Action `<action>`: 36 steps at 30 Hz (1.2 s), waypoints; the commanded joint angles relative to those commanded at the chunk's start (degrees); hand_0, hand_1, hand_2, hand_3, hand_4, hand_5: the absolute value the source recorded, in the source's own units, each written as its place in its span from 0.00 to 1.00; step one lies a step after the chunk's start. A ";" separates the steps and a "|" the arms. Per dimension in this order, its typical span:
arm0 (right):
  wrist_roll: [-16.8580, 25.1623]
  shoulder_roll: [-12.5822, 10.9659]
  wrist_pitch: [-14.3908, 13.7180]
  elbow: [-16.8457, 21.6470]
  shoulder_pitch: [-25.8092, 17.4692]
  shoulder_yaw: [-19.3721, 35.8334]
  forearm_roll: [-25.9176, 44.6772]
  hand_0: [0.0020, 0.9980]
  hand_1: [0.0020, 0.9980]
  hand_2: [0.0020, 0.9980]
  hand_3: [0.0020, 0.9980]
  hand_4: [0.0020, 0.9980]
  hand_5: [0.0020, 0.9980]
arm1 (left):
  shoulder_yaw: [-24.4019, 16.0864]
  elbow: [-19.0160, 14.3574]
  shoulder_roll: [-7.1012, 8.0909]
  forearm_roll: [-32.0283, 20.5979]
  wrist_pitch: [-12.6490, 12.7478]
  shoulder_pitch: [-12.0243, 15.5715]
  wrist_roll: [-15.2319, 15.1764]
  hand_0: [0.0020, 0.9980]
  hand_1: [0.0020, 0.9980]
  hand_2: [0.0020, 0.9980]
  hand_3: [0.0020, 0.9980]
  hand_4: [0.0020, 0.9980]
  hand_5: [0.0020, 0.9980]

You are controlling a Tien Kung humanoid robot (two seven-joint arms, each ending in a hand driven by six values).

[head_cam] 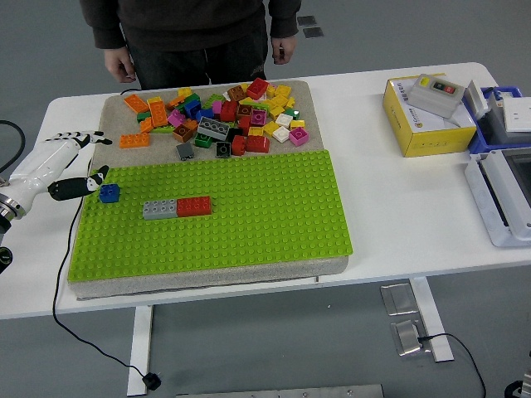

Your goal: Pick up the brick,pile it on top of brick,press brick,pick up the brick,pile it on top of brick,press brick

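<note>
I expect the blue brick (109,193) to stay seated over just one end when I press it, because it is shorter than the studded red brick (194,206).
A green baseplate (249,224) lies on a grey pad. On it a grey brick (159,209) and a red brick (194,206) sit end to end in one row. A small blue brick (109,193) stands near the plate's left edge. Behind the plate lies a pile of loose bricks (220,120) in many colours. My left hand (73,162) hovers at the far left, just left of the blue brick, fingers spread and holding nothing. My right arm is almost out of view, with only a bit of its gripper showing at the bottom right corner.
A person stands at the table's far side, hands (121,63) hanging near the table edge. A yellow box (423,120) with a grey button unit on top sits at the right. White and blue equipment (502,182) fills the right edge. A black cable (62,274) hangs down at the left.
</note>
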 joint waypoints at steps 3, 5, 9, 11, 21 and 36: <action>-0.09 -0.02 0.05 0.03 0.14 0.01 -0.20 0.59 0.55 0.53 0.66 0.02 0.92 | 4.86 2.69 -1.39 -1.08 0.01 -1.60 1.11 0.96 0.98 0.97 0.81 0.58 0.28; -0.15 -0.02 0.08 0.05 0.18 0.02 -0.32 0.59 0.55 0.53 0.66 0.02 0.92 | 7.49 3.83 -2.08 -1.71 -0.07 -2.14 1.71 0.96 0.98 0.97 0.81 0.58 0.28; -0.12 -0.03 0.14 0.09 0.26 -0.10 -0.23 0.59 0.55 0.53 0.66 0.02 0.93 | 12.68 5.46 -3.27 -2.50 -0.21 -2.86 2.59 0.96 0.98 0.97 0.81 0.58 0.29; 0.02 -0.07 0.19 0.10 0.32 -0.32 0.02 0.59 0.55 0.53 0.66 0.02 0.93 | 14.96 6.18 -3.74 -2.85 -0.23 -3.33 2.89 0.96 0.98 0.97 0.81 0.58 0.29; 0.01 -0.08 0.50 0.16 0.63 -0.35 -0.20 0.59 0.55 0.53 0.66 0.03 0.93 | 16.99 8.27 -4.68 -4.12 0.32 -5.29 3.02 0.96 0.98 0.98 0.83 0.60 0.28; -0.01 -0.12 0.65 0.19 0.86 -0.34 -0.35 0.59 0.55 0.53 0.67 0.03 0.93 | 20.42 12.60 -4.55 -9.87 0.48 -7.10 2.56 0.96 0.98 0.98 0.83 0.61 0.28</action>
